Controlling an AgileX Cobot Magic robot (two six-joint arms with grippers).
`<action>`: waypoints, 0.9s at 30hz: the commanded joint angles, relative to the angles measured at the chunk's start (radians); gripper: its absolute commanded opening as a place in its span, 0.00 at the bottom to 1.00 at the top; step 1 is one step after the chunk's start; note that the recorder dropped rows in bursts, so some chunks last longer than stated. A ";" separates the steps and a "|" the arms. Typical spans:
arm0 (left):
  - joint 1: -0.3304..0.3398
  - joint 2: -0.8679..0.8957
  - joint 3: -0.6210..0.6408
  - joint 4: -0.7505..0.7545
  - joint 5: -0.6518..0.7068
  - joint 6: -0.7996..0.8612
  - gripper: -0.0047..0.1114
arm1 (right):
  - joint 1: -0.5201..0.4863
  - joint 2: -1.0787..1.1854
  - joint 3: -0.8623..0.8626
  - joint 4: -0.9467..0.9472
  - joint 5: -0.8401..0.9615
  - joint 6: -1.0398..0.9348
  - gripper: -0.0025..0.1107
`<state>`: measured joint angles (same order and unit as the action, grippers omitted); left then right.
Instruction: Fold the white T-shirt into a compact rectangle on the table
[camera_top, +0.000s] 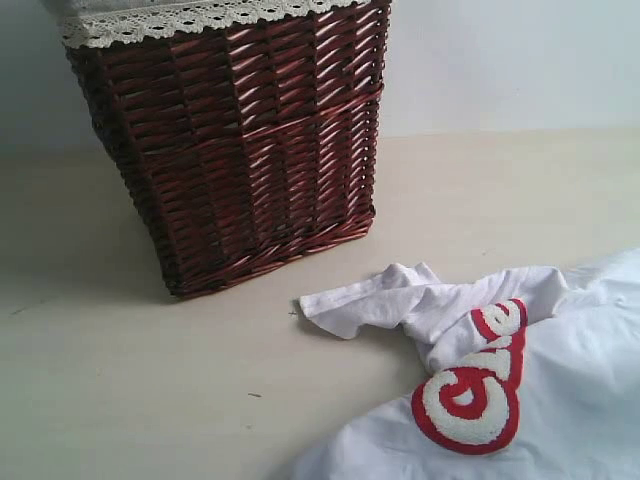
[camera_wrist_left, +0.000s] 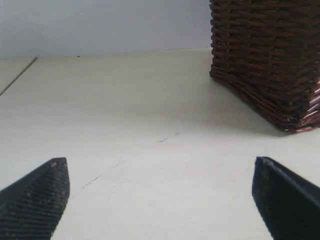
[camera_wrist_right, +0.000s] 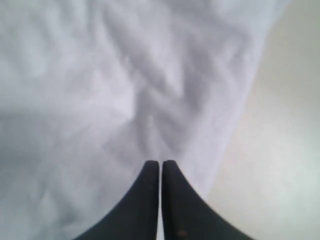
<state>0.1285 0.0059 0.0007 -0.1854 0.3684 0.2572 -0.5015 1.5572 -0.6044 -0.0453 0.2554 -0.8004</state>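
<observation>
My right gripper needs to go on pulling the shirt to the left before it stops, because open table is to the left of the white T-shirt's sleeve, until the sleeve lies in front of the basket.
The white T-shirt lies crumpled on the table at the lower right, one sleeve reaching left and its red band of fuzzy white letters facing up. Neither gripper shows in the exterior view. My right gripper is shut, its tips pressed together on the shirt's wrinkled cloth near the shirt's edge, and creases run toward the tips. My left gripper is wide open over bare table, nothing between its fingers.
A dark red-brown wicker basket with white lace trim stands at the back left, and the left wrist view shows its lower corner. Bare table lies beside the shirt's edge.
</observation>
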 joint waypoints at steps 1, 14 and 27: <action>0.003 -0.006 -0.001 -0.007 -0.005 -0.004 0.85 | 0.017 0.079 0.008 0.243 -0.091 -0.163 0.04; 0.003 -0.006 -0.001 -0.007 -0.005 -0.004 0.85 | 0.371 0.337 0.008 0.253 -0.104 -0.181 0.04; 0.003 -0.006 -0.001 -0.007 -0.005 -0.004 0.85 | 0.594 0.329 0.006 0.253 -0.125 -0.143 0.07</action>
<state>0.1285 0.0059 0.0007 -0.1854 0.3684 0.2572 0.0796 1.8522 -0.6306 0.2030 -0.0714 -0.9753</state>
